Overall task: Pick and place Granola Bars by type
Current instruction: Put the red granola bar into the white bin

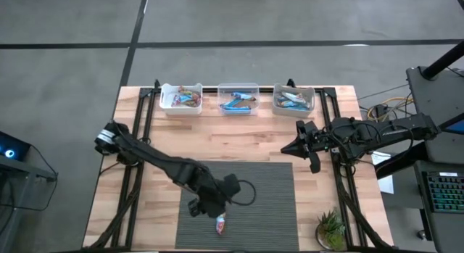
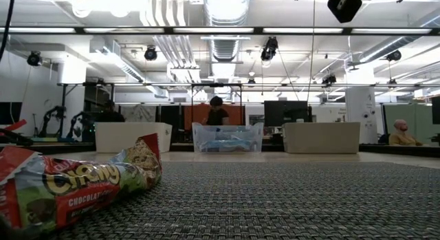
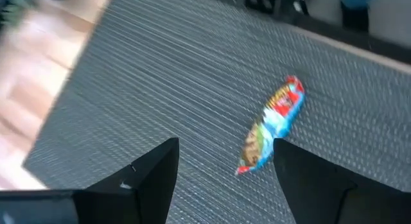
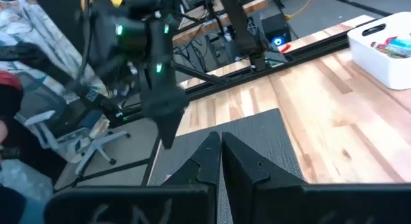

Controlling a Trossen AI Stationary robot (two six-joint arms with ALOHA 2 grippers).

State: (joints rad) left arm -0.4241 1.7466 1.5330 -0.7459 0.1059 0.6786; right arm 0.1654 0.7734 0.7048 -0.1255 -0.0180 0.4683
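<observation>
The granola bar sits alone on the grey mat, slimmer than my left gripper's open gap, so I should descend next until the fingers straddle its brown end.
One multicoloured granola bar, blue, red and green, lies flat on the grey mat close to the table's near edge. It fills the low view's left foreground. My left gripper hovers open just above and to the left of it, slanting down. In the left wrist view the bar lies beyond the open fingers, close to one fingertip and apart from it. My right gripper waits shut above the table's right half, its fingers pressed together on nothing.
Three small bins stand in a row at the table's far edge: a white one, a clear one and another white one, each holding bars. A small potted plant sits at the near right corner.
</observation>
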